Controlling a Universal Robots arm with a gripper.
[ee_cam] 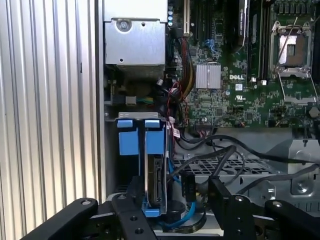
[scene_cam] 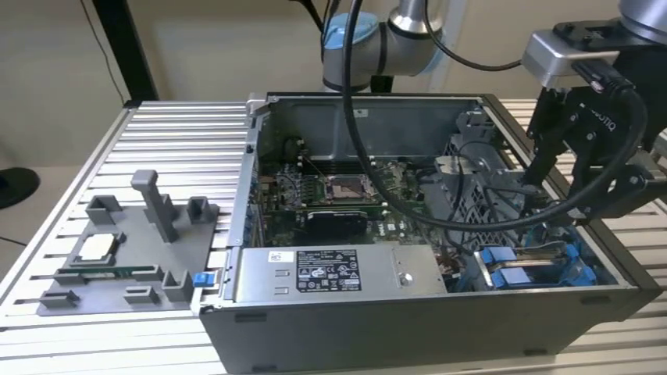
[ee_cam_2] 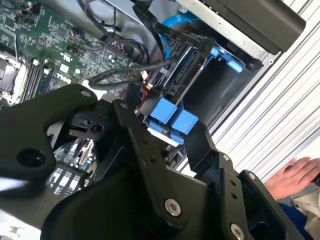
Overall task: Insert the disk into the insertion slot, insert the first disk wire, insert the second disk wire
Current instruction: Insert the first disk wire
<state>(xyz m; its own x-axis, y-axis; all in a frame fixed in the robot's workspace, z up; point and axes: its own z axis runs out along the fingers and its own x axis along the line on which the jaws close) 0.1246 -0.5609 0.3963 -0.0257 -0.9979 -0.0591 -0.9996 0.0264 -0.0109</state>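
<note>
The black cable (ee_cam: 224, 160) is hanging loosely over the grey cage (ee_cam: 202, 157), so the cable will bend into a loop when I push its plug to the disk.
The disk (ee_cam: 156, 184) stands on edge inside the insertion slot (ee_cam: 131, 142), its connector edge facing up between the blue rails. The slot's blue latch tabs (ee_cam_2: 172, 119) show just under the gripper. In the exterior view the slot (scene_cam: 511, 269) is at the case's near right corner. My black gripper (scene_cam: 568, 205) hangs over it, open. Its fingers straddle the disk's end (ee_cam: 175, 194) without touching it. A black wire plug (ee_cam: 188, 184) lies beside the disk's connector; whether it is seated I cannot tell. A blue wire (ee_cam: 186, 219) curls below.
Black cables (ee_cam: 220, 159) drape over the grey perforated cage (ee_cam: 260, 172). The silver power-supply box (scene_cam: 333, 273) fills the case's near side, the motherboard (scene_cam: 333, 191) behind it. A grey parts fixture (scene_cam: 115, 258) sits at the exterior view's left. A person's hand (ee_cam_2: 295, 175) rests outside the case.
</note>
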